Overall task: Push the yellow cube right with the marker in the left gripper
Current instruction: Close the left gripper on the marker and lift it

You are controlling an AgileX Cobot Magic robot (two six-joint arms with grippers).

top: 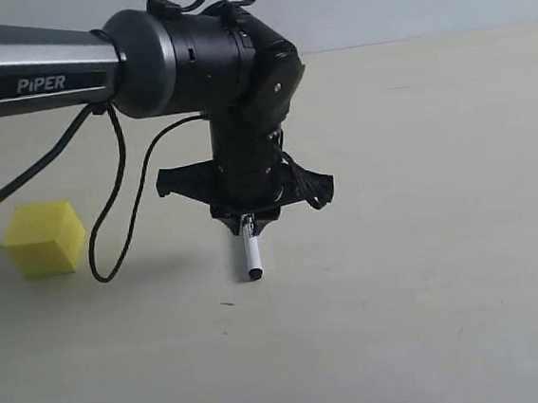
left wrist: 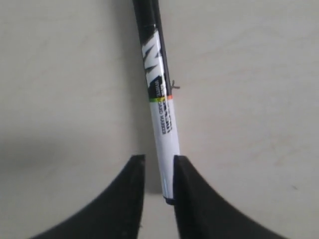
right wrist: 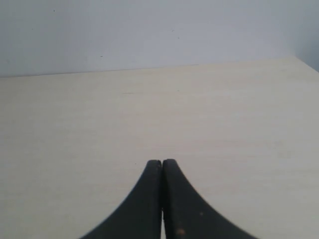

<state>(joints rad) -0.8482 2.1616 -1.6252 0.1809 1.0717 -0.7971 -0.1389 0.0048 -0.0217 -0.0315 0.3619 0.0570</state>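
The fingers of my left gripper are in line with the marker's narrow way (left wrist: 163, 117). I keep lowering them until they are on either side of the marker's white body (top: 251, 245), then close them.
A yellow cube (top: 44, 239) sits on the table at the left. My left gripper (top: 248, 221) points straight down near the middle, well to the right of the cube and apart from it. It is open above the marker (top: 252, 255), which lies on the table below the fingers. In the left wrist view the marker (left wrist: 162, 114) runs out from beneath the black fingers (left wrist: 187, 189) of the left gripper (left wrist: 159, 158), white barrel first, then the black label. The cube is out of that view. My right gripper (right wrist: 162, 162) is shut on nothing above bare table.
A black cable (top: 109, 226) loops down from the left arm (top: 38, 76) between the cube and the gripper. The pale table (top: 428, 272) stretches off to the right and front, and a light wall (right wrist: 149, 30) stands behind it.
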